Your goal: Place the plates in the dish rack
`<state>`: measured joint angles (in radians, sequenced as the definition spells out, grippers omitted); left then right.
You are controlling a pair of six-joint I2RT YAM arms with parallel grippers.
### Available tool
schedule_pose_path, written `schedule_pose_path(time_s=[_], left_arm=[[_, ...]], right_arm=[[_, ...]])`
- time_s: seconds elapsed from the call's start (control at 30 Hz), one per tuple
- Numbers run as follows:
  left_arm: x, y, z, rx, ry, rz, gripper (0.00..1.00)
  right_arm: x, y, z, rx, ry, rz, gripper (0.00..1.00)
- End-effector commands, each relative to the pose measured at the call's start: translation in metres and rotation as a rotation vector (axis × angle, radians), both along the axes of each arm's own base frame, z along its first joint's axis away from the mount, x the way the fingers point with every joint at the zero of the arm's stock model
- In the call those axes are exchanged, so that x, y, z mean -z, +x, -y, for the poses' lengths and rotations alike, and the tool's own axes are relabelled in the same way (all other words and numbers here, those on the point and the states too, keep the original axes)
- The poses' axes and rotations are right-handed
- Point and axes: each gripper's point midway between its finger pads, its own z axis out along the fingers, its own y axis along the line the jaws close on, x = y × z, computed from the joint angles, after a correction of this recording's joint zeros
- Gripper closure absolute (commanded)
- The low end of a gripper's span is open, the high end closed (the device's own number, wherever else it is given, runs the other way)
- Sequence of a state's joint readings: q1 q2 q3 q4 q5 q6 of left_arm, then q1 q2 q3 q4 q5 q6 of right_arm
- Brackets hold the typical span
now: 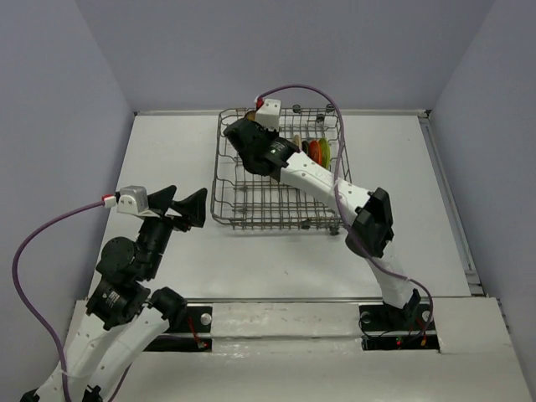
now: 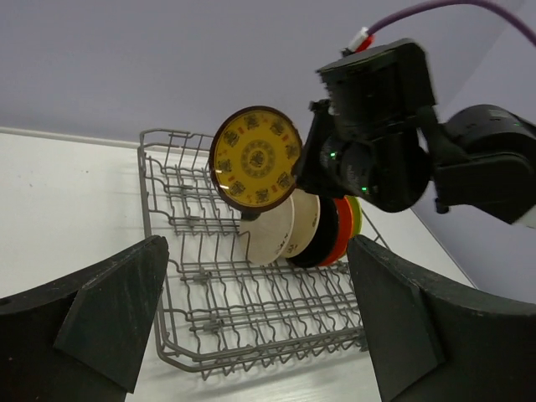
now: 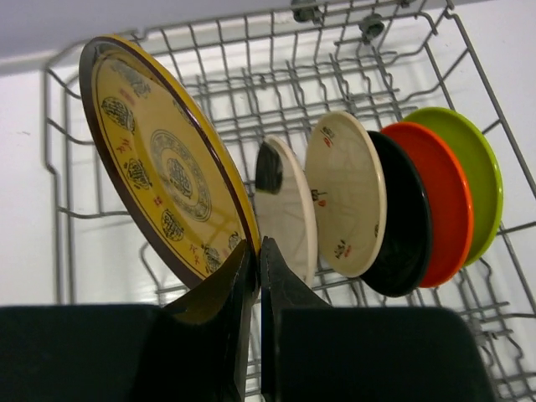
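The yellow plate [image 2: 255, 157] is hanging on edge above free pegs of the dish rack [image 2: 221, 243] next to the cream plate, so the robot's right gripper should go on lowering it until the pegs hold the plate's rim.
My right gripper [image 3: 259, 244] is shut on the lower rim of the dark yellow patterned plate [image 3: 159, 167], holding it upright above the far side of the grey wire dish rack [image 1: 219, 180]. Standing in a row in the rack's tines to its right are a cream plate with a black patch [image 3: 289, 205], a beige plate [image 3: 347, 193], a black plate [image 3: 406, 222], an orange-red plate [image 3: 435, 201] and a lime green plate [image 3: 473, 176]. My left gripper [image 1: 186, 209] stands open and holds nothing, near the rack's near left corner; its view shows the yellow plate [image 2: 255, 157] over the rack [image 2: 251, 310].
The white table [image 1: 167, 151] is bounded by grey walls at the back and sides. The right arm's forearm [image 1: 327, 180] stretches across the rack. A purple cable [image 1: 50, 226] loops from the left wrist.
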<state>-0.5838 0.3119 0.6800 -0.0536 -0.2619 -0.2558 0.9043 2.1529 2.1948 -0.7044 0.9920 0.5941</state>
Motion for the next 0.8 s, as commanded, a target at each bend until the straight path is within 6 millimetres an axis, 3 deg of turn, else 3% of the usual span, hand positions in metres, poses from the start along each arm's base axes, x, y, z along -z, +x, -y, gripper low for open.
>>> schedule_pose_path(time_s=[0.0, 0.23, 0.37, 0.63, 0.77], left_arm=[[-0.007, 0.000, 0.006, 0.023, -0.018, 0.017, 0.01], [-0.006, 0.001, 0.007, 0.022, -0.016, 0.015, 0.01], [-0.004, 0.003, 0.009, 0.024, -0.012, 0.007, 0.01], [-0.001, 0.006, 0.012, 0.030, -0.003, -0.004, 0.01], [-0.001, 0.006, 0.013, 0.032, -0.002, -0.004, 0.01]], right_arm=[[-0.005, 0.001, 0.019, 0.072, -0.093, -0.015, 0.93], [0.031, 0.014, 0.005, 0.067, -0.117, -0.067, 0.93], [0.046, 0.014, 0.011, 0.080, -0.139, -0.099, 0.93], [0.064, 0.014, 0.026, 0.109, -0.172, -0.139, 0.93], [0.068, 0.015, 0.024, 0.105, -0.181, -0.146, 0.93]])
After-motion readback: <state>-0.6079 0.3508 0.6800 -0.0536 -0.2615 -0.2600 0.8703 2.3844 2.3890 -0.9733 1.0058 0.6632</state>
